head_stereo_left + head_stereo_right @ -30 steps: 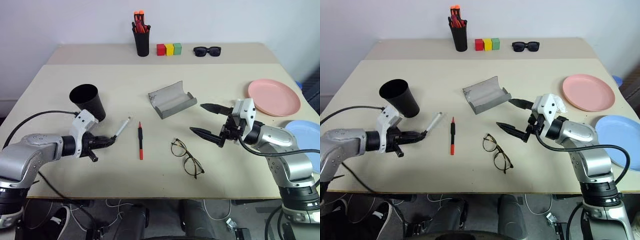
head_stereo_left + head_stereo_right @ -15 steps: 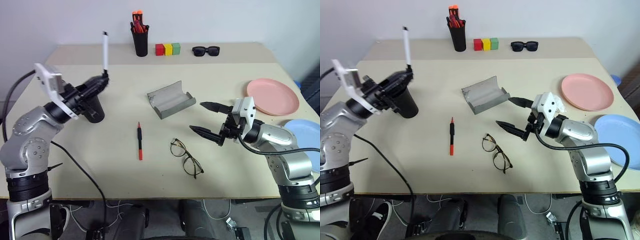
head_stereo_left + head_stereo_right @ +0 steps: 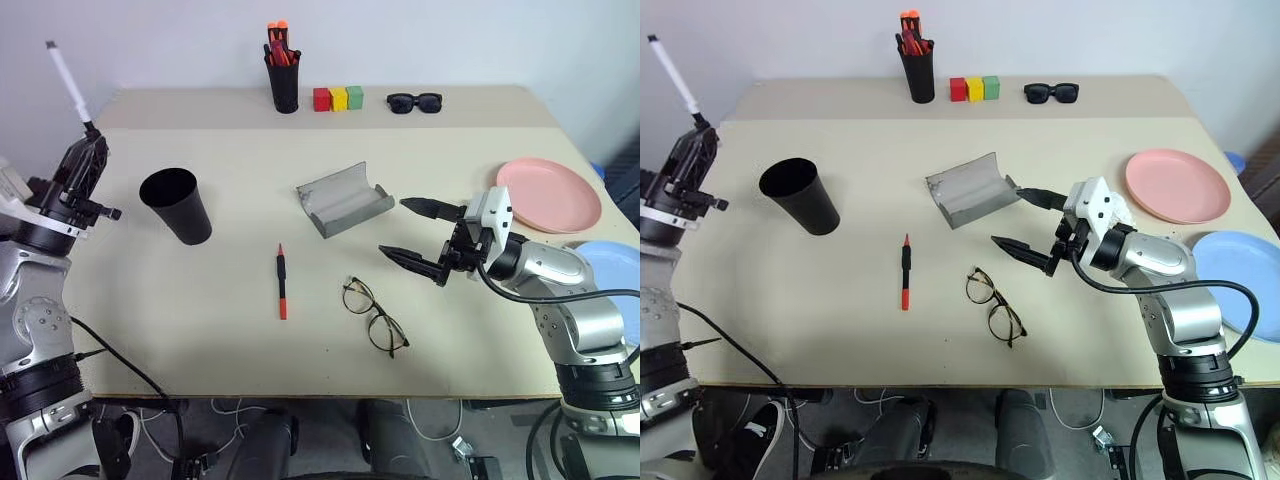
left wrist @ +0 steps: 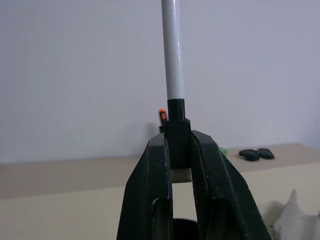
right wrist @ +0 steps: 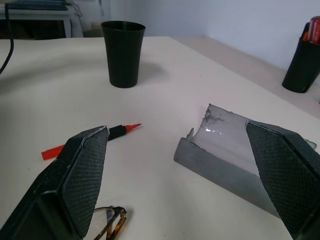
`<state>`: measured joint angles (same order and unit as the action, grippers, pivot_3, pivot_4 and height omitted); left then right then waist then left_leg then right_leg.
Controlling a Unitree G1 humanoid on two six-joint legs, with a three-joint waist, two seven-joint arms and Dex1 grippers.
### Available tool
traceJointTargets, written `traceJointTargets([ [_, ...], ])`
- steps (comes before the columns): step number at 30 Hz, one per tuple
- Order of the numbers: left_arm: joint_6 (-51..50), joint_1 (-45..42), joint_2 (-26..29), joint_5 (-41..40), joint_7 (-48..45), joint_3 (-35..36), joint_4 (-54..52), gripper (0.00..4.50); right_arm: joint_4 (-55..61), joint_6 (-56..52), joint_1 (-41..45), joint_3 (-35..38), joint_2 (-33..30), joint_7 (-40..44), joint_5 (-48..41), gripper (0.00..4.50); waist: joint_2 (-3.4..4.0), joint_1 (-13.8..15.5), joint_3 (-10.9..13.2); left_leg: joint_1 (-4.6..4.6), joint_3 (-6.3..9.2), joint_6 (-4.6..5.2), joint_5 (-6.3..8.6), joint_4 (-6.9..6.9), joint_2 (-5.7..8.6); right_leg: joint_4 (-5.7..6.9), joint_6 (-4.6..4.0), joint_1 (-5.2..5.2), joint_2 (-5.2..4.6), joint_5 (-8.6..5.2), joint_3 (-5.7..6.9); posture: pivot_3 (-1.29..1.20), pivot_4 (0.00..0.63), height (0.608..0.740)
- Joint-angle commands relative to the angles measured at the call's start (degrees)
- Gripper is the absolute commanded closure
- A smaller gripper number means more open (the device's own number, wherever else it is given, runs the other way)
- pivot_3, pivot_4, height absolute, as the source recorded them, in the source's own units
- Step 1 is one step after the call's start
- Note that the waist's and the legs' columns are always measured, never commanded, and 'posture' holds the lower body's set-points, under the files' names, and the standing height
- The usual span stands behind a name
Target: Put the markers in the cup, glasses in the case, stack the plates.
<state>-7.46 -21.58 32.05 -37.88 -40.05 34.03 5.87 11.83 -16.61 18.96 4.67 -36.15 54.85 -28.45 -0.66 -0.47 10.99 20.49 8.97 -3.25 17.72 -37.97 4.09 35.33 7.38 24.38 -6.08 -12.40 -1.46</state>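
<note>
My left gripper should keep going toward the black cup's opening (image 3: 168, 186), as that is clear and the white marker (image 3: 67, 82) is upright, and release the marker above that opening.
My left gripper (image 3: 88, 138) is raised past the table's left edge, shut on the black end of a white marker (image 3: 66, 76) that points up; in the left wrist view the marker (image 4: 172, 50) rises from between the fingers (image 4: 150, 180). The black cup (image 3: 178, 203) stands upright to its right. A red marker (image 3: 281, 283) with a black middle lies mid-table. The tortoiseshell-rimmed glasses (image 3: 374, 316) lie near the front, and the open grey case (image 3: 343, 198) sits behind them. My right gripper (image 3: 392, 226) hovers open between case and glasses. The pink plate (image 3: 548, 193) and blue plate (image 3: 610, 275) lie apart at the right.
At the back stand a narrow black holder (image 3: 284, 80) of orange-tipped markers, three coloured blocks (image 3: 338, 98) and black sunglasses (image 3: 414, 101). A cable (image 3: 120, 350) trails from my left arm over the table's front left corner.
My left arm has swung up and out to the left with the white marker, from low beside the cup to past the table's edge, and the marker now points up. The right arm has not moved.
</note>
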Motion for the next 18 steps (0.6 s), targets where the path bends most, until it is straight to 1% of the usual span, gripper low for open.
traceJointTargets([
  [1,3.96,-2.50,-0.99,0.63,-0.66,-0.41,3.86,4.47,1.27,-0.45,0.82,0.42,0.51,0.52,-1.83,0.00,-0.02,0.03,-0.01,0.00,0.00,0.00,0.00,-0.01,0.00,0.00,0.00,-0.01,0.00,0.00,0.00,0.00,0.150,0.740],
  [4,5.78,-3.70,-1.94,1.65,-1.39,-2.18,6.69,4.47,2.52,-2.03,0.51,1.10,0.39,0.87,-3.75,0.00,-0.02,-0.16,-0.01,0.00,0.00,0.00,0.00,-0.02,0.00,0.00,0.02,0.00,0.00,0.02,0.00,0.00,0.150,0.740],
  [10,8.31,-5.53,-1.70,3.45,-2.34,-3.95,11.33,4.47,6.06,-5.93,0.40,3.64,0.22,0.30,-9.75,0.00,-0.02,-0.33,-0.01,0.00,0.01,0.01,0.00,-0.01,-0.01,0.00,0.02,0.01,0.01,0.02,0.00,0.00,0.150,0.740],
  [18,11.25,-6.35,-2.97,5.05,-3.39,-5.83,14.38,4.47,6.64,-6.33,0.05,3.59,0.04,-0.50,-9.41,0.00,-0.03,-0.16,-0.02,0.00,0.01,0.00,0.00,-0.01,0.00,0.00,0.02,0.01,0.01,0.03,0.00,0.00,0.150,0.740],
])
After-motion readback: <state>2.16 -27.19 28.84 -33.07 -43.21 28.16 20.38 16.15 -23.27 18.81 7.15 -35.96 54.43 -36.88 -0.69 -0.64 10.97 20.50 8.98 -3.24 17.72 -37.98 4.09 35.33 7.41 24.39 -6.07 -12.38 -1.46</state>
